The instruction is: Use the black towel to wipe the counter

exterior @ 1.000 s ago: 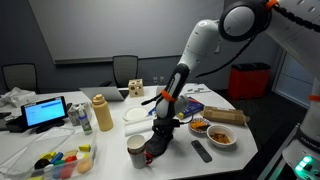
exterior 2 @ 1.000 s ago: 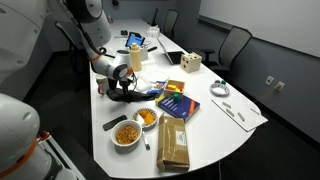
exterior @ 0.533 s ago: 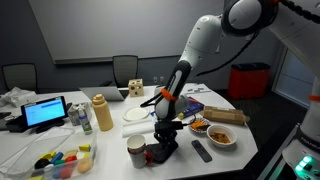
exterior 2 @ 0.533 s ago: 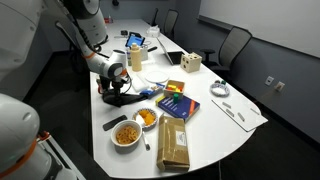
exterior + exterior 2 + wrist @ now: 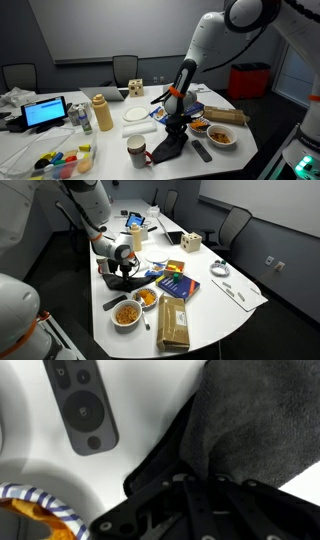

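Next, I turn back and wipe toward the cup [image 5: 137, 152], because my gripper has the black towel close to the striped bowl [image 5: 45, 508] and the remote.
The black towel [image 5: 168, 150] lies on the white counter [image 5: 110, 148] near its front edge, between a cup and a remote. In the wrist view the towel [image 5: 255, 415] fills the upper right. My gripper [image 5: 176, 127] points down onto the towel's far end and is shut on it; it also shows in an exterior view [image 5: 124, 272] and in the wrist view [image 5: 198, 480], where the dark fingers [image 5: 170, 500] are pinched together on the cloth.
A cup [image 5: 136, 152] stands just beside the towel. A black remote [image 5: 201, 150] [image 5: 83, 405] lies on its other side. Bowls of snacks [image 5: 219, 136], a brown box [image 5: 222, 116], a plate [image 5: 137, 115], a bottle [image 5: 101, 113] and a tablet [image 5: 45, 112] are around.
My gripper has moved with the towel away from the cup toward the remote and bowls, dragging the cloth across the counter. The towel now trails out behind it.
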